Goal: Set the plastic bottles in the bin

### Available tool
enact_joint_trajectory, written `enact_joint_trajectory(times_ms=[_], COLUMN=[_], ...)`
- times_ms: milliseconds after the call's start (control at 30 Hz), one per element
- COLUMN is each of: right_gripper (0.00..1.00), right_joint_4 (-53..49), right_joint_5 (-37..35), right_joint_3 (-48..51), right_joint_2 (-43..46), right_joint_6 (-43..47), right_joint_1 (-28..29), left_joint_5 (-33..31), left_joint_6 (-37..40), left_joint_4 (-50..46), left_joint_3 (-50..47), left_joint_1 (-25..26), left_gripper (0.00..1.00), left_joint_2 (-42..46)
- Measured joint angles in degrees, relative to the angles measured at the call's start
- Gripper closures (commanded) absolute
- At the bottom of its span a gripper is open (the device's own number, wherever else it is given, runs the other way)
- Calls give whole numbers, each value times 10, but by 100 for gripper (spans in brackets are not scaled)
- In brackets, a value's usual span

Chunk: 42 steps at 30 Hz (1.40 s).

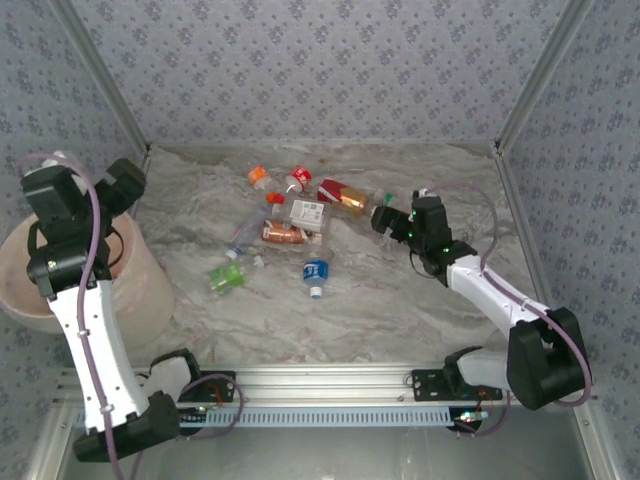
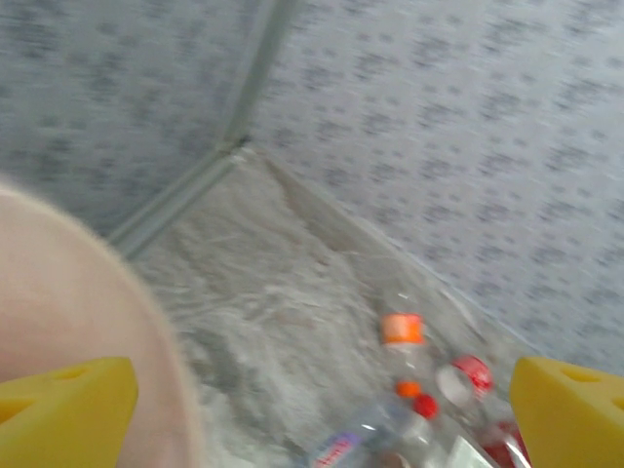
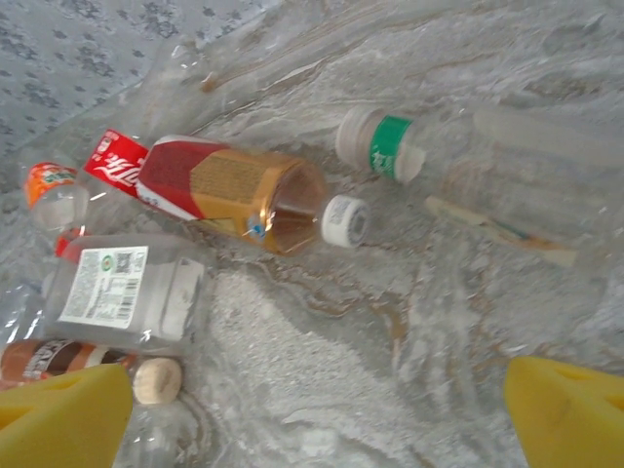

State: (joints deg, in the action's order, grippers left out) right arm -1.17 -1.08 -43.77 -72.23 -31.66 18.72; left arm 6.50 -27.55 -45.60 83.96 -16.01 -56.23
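Next, my right gripper takes the green-labelled clear bottle (image 1: 381,198) by its body (image 3: 536,185) and passes it to my left gripper, because the bottle is lying far across from the bin.
Several crushed plastic bottles (image 1: 290,215) lie in a loose pile mid-table, with a green one (image 1: 227,275) and a blue-labelled one (image 1: 316,272) nearer the front. The pale pink bin (image 1: 140,285) stands at the left edge. My left gripper (image 1: 128,188) hangs open above the bin's far rim; its yellow fingertips (image 2: 63,414) stand wide apart with nothing between them, beside the bin wall (image 2: 78,312). My right gripper (image 1: 383,217) hovers open at the pile's right side. Its wrist view looks down on a gold-and-red bottle (image 3: 234,190) and a green-labelled clear bottle (image 3: 390,146); bare table lies between the fingers.
Patterned walls close the table at the back and both sides, with metal posts in the corners. A white-labelled bottle (image 3: 117,288) and a brown one (image 3: 44,356) lie by my right gripper's left finger. An orange-labelled bottle (image 2: 402,331) lies at the pile's far-left end.
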Motion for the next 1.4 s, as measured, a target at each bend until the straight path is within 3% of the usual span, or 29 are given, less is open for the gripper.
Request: enact_joint_trajectory(times_ms=[233, 633, 967, 1233, 1400], right_gripper=[0, 0, 1, 5, 16], right_joint_4=[-93, -212, -334, -400, -404], right_joint_5=[55, 125, 137, 117, 103], right_joint_3=[-98, -262, -429, -494, -494], right_joint_2=[-72, -222, -375, -465, -483], right_joint_6=[135, 400, 605, 689, 708], right_joint_1=[-54, -111, -144, -148, -148], left_joint_5=[33, 105, 87, 65, 61], left_joint_6=[-6, -27, -21, -15, -14], left_joint_4=[76, 198, 219, 224, 224], left_joint_3=[-16, -92, -96, -96, -96], left_joint_1=[151, 309, 341, 341, 341], left_gripper=[2, 2, 2, 2, 2], left_joint_2=[-4, -69, -84, -95, -112])
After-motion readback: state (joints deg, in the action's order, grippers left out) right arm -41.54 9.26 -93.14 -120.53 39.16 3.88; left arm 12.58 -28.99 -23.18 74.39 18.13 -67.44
